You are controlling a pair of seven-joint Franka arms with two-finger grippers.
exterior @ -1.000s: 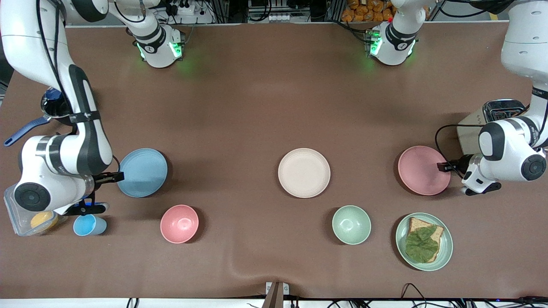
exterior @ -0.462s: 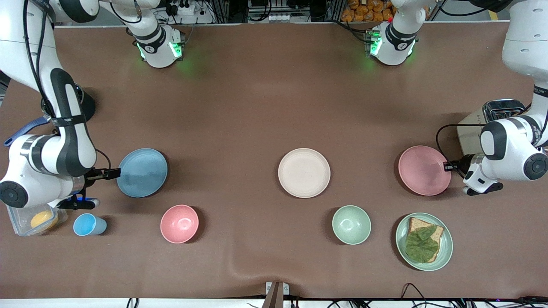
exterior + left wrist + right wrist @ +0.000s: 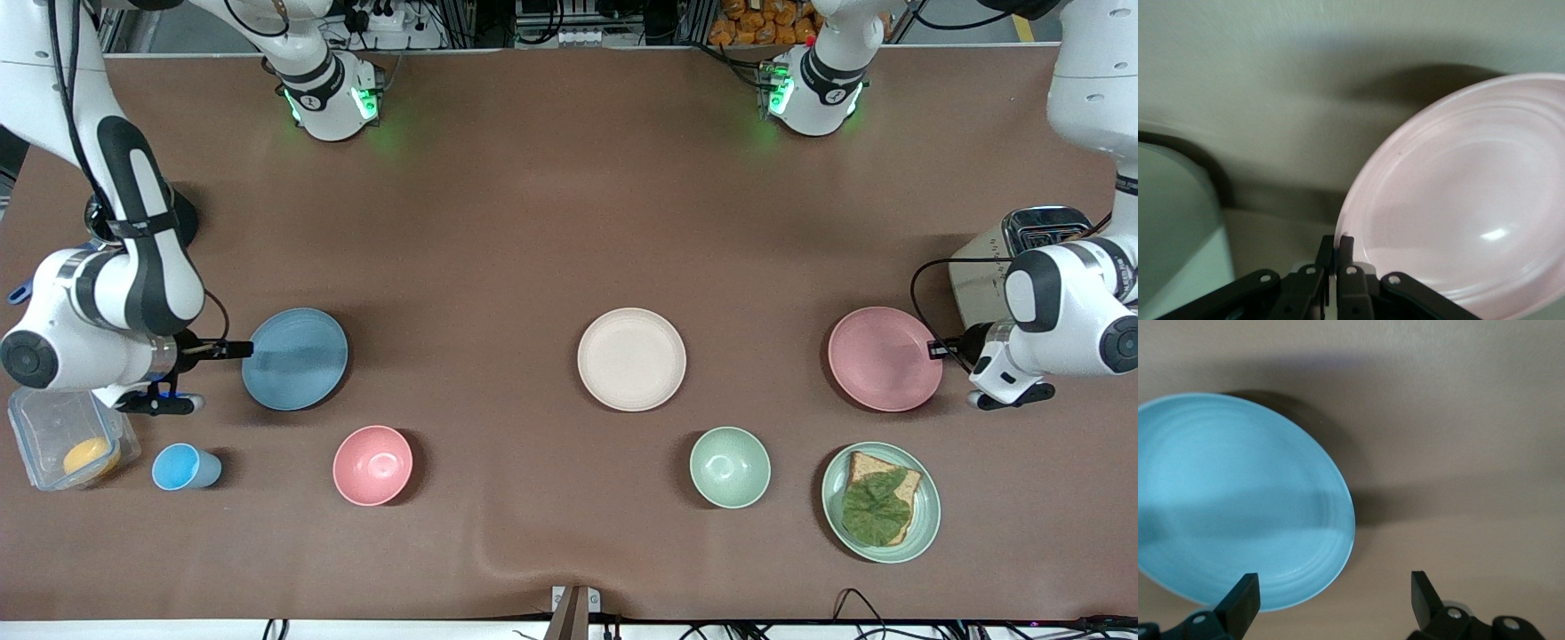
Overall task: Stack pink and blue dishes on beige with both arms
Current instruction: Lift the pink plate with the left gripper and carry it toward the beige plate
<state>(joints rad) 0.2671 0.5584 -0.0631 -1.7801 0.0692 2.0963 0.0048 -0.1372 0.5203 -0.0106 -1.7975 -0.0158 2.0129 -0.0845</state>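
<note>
The blue plate (image 3: 295, 359) will cover the stack almost rim to rim when I lower it, because the beige plate (image 3: 631, 359) looks about as wide.
The beige plate (image 3: 631, 359) lies flat at the table's middle with nothing on it. The pink plate (image 3: 885, 358) sits toward the left arm's end, and my left gripper (image 3: 933, 348) is shut on its rim. In the left wrist view the two fingers (image 3: 1337, 243) pinch that pink rim (image 3: 1458, 200). The blue plate (image 3: 295, 359) rests toward the right arm's end. My right gripper (image 3: 233, 349) stands open at its rim, one finger on each side of the plate's edge (image 3: 1231, 500), holding nothing (image 3: 1331, 597).
A pink bowl (image 3: 372, 465), a green bowl (image 3: 730, 467) and a green plate (image 3: 831, 498) with bread and a leaf lie nearer the front camera. A blue cup (image 3: 182, 467) and a clear box (image 3: 44, 427) sit under the right arm. A toaster (image 3: 1045, 228) stands beside the left arm.
The left gripper closed on the pink plate's rim and the plate shifted slightly toward the left arm's end. The right arm drew back until its open gripper reached the blue plate's edge.
</note>
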